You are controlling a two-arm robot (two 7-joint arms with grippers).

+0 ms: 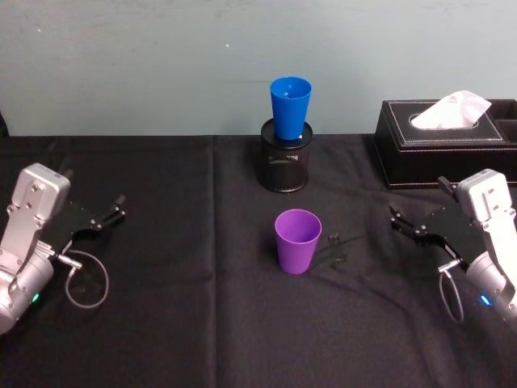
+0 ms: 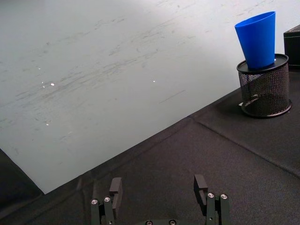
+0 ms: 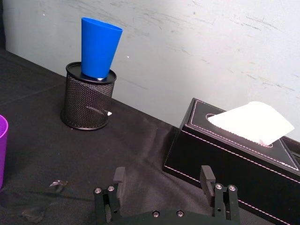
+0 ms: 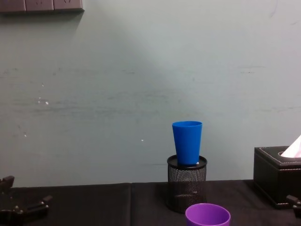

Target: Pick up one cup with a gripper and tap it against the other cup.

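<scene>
My gripper will tap the blue cup (image 4: pixel 187 143), and the cup and the pen holder will rock together and settle back, because a white bit (image 4: pixel 197 163) shows where they meet.
The purple cup (image 1: pixel 297 241) stands upright on the black cloth at the table's middle; its rim shows in the chest view (image 4: pixel 208 215) and its edge in the right wrist view (image 3: pixel 2 150). Behind it, the blue cup (image 1: pixel 290 107) (image 4: pixel 187 142) sits upright on top of a black mesh pen holder (image 1: pixel 285 158). My right gripper (image 1: pixel 395 218) (image 3: pixel 162 177) rests open to the right of the purple cup, well apart from it, holding nothing. At the far left, my left gripper (image 1: pixel 119 207) (image 2: pixel 158 187) lies open and idle.
A black tissue box (image 1: pixel 448 133) (image 3: pixel 234 159) with a white tissue stands at the back right, just behind my right gripper. Small clear scraps (image 1: pixel 335 237) lie on the cloth right of the purple cup. A pale wall backs the table.
</scene>
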